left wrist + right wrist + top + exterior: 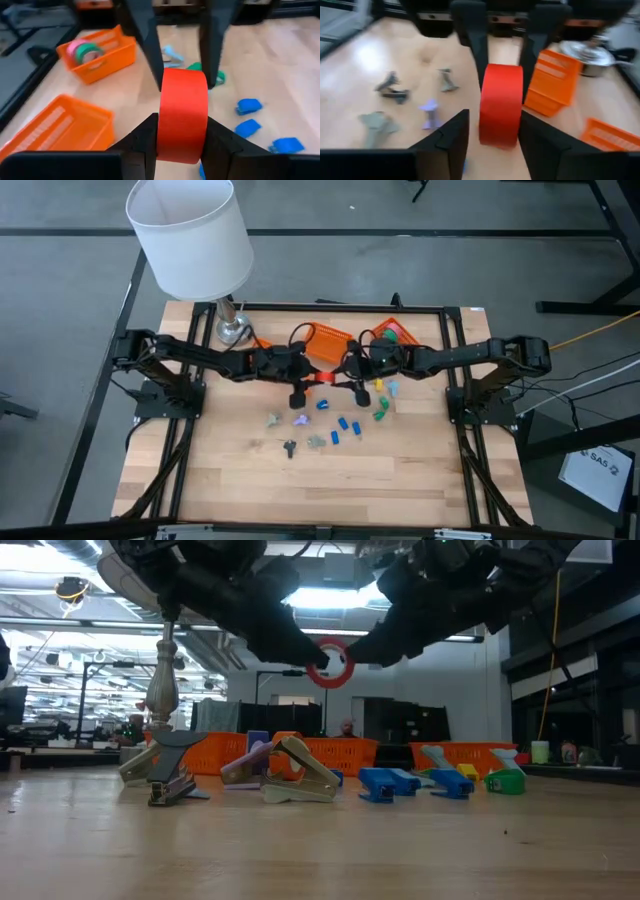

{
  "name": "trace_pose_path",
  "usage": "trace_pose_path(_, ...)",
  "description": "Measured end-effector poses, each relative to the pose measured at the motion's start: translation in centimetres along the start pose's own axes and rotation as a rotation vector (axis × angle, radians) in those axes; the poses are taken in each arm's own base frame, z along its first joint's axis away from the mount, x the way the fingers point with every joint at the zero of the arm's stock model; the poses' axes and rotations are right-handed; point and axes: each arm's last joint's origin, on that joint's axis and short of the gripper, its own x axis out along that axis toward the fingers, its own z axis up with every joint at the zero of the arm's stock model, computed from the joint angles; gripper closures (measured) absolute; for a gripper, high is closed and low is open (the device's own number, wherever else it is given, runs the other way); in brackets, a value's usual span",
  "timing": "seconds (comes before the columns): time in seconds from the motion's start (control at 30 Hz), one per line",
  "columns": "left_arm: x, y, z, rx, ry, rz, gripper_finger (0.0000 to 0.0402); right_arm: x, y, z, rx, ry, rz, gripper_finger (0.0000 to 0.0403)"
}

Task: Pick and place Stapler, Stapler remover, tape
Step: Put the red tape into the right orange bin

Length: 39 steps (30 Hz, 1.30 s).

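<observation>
Next, I take the red roll (325, 377) from my left gripper with my right gripper and carry it over, because the basket of tape rolls (398, 330) stands on my right gripper's side.
A red tape roll (322, 379) hangs in the air over the table's middle, between my two grippers. My left gripper (182, 127) comes from the left and is shut on it. My right gripper (492, 127) comes from the right and is open; its fingers stand on either side of the roll with a gap to it. Small blue staplers (345, 423) and grey and purple claw-shaped stapler removers (300, 775) lie on the wood below and toward the near edge. Pink and green tape rolls (85, 50) lie in an orange basket (117, 57). My left gripper pinches the red roll by its two flat faces (161, 131), one finger on each. The fingers come about level from the table's left, slanting slightly down. The roll stands on edge between them, lifted clear of the table.
Two orange baskets (325, 340) (395, 332) stand just beyond the grippers toward the far edge. A lamp with a white shade (190, 235) has its metal foot (232, 330) at the far left. Green and pale pieces (383, 410) lie right of the middle. Bare wood shows near the front edge.
</observation>
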Motion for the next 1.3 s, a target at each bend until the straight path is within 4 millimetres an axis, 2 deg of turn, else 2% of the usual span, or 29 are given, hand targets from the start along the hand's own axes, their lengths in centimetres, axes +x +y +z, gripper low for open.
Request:
trace_pose_path(0.1,-0.5,0.5,0.0,-0.045,0.029,0.048,0.0296,0.0,-0.2,0.0,-0.006,0.012,-0.067,0.0213)
trace_pose_path(0.3,-1.0,1.0,0.4,-0.067,0.012,0.071,0.0296,0.0,-0.3,0.2,-0.028,-0.007,-0.087,0.0186)
trace_pose_path(0.63,-1.0,0.8,1.0,-0.031,-0.049,0.044,0.0297,-0.1,-0.4,0.8,-0.040,-0.069,-0.108,0.0182)
trace_pose_path(0.77,-1.0,0.7,1.1,-0.026,-0.063,0.028,0.0296,-0.1,-0.4,0.8,-0.040,-0.071,-0.109,0.0204)
trace_pose_path(1.0,-1.0,0.7,1.0,-0.013,-0.057,0.029,0.0290,-0.1,-0.4,0.8,-0.039,-0.070,-0.107,0.0294)
trace_pose_path(1.13,-1.0,0.7,1.0,-0.014,-0.057,0.028,0.0289,0.0,-0.4,0.7,-0.035,-0.065,-0.101,0.0295)
trace_pose_path(1.3,-0.9,0.7,1.0,-0.017,-0.052,0.027,0.0263,0.0,-0.4,0.1,-0.017,0.001,-0.083,0.0295)
